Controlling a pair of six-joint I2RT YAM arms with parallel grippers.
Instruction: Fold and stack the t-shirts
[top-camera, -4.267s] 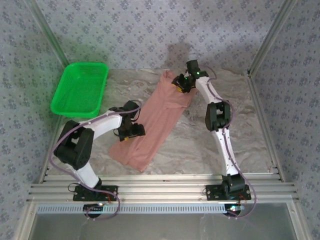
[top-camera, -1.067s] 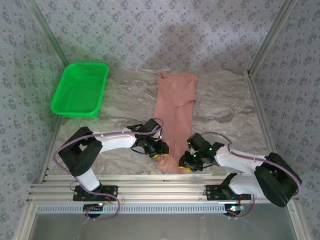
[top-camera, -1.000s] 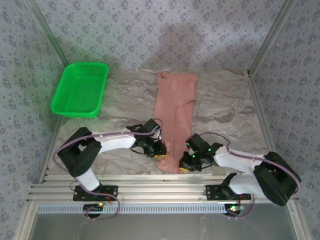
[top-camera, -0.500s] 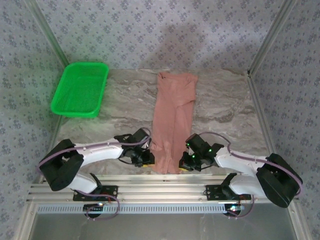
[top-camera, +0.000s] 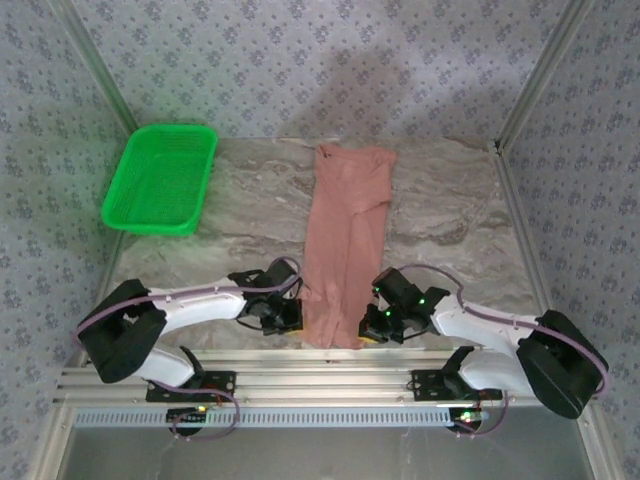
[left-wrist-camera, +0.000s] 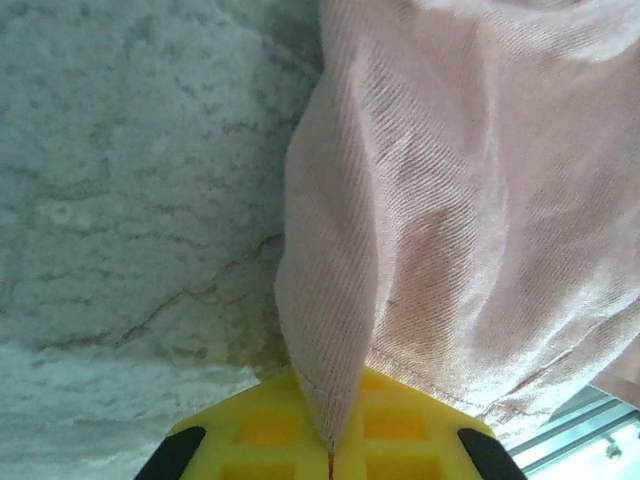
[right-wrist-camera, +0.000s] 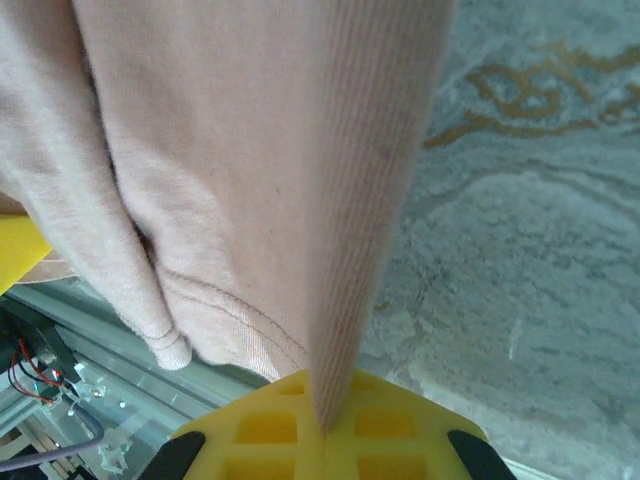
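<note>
My grippers pinch both near corners (top-camera: 309, 339) of the pink t-shirt. My left gripper should next carry its hem outward until it lies partway along the t-shirt, well short of the far end (top-camera: 355, 165).
A salmon-pink t-shirt (top-camera: 345, 240) lies as a long narrow strip from the back of the marble table to its front edge. My left gripper (top-camera: 296, 317) is shut on the strip's near left corner; in the left wrist view a fold of pink cloth (left-wrist-camera: 330, 300) runs down between the yellow pads (left-wrist-camera: 262, 432). My right gripper (top-camera: 368, 328) is shut on the near right corner, where the cloth (right-wrist-camera: 340, 220) is pinched between its yellow pads (right-wrist-camera: 270, 432). Both grippers sit low at the table's front, either side of the hem.
A green plastic basket (top-camera: 160, 178) stands at the back left. The metal rail (top-camera: 320, 375) of the table's front edge runs just in front of both grippers. Bare marble (top-camera: 450, 210) lies to the right of the strip and also to its left.
The left gripper slid toward the table's front edge and right along the hem's near corner and closed on the cloth. The right gripper moved from the shirt's far end to its near right corner and closed there. The shirt's near end shifted right.
</note>
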